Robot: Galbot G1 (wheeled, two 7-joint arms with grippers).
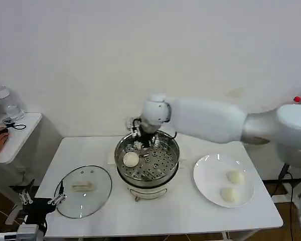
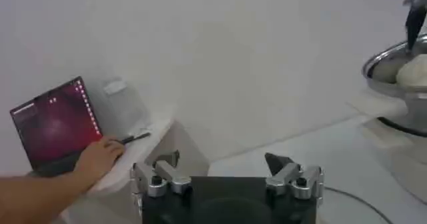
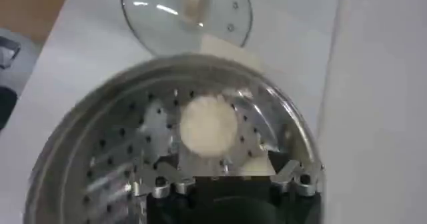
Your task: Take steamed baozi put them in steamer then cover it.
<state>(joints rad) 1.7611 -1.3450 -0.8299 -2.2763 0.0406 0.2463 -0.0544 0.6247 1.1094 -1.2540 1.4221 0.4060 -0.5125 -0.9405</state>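
A cream patch (image 3: 258, 166) shows between the fingers of the robot's right gripper, so the robot should expect another baozi (image 1: 139, 145) hidden under that gripper in the steamer.
The steamer (image 1: 163, 173) stands mid-table with two baozi (image 1: 131, 159) on its perforated tray. My right gripper (image 1: 139, 142) hangs open over the steamer's back part. In the right wrist view one baozi (image 3: 208, 125) lies just beyond the spread fingers (image 3: 159, 181) of the right gripper (image 3: 225, 172). The other baozi sits between them. Two more baozi (image 1: 235, 176) (image 1: 229, 195) lie on the white plate (image 1: 206, 175) to the right. The glass cover (image 1: 84, 190) lies flat, left of the steamer. My left gripper (image 1: 41, 197) waits open by the cover's near-left edge.
A small white side table (image 1: 17, 133) stands left of the main table, with a laptop (image 2: 57, 125) on it. The left wrist view catches the steamer (image 2: 393, 89) at its edge. Bare tabletop runs along the front edge.
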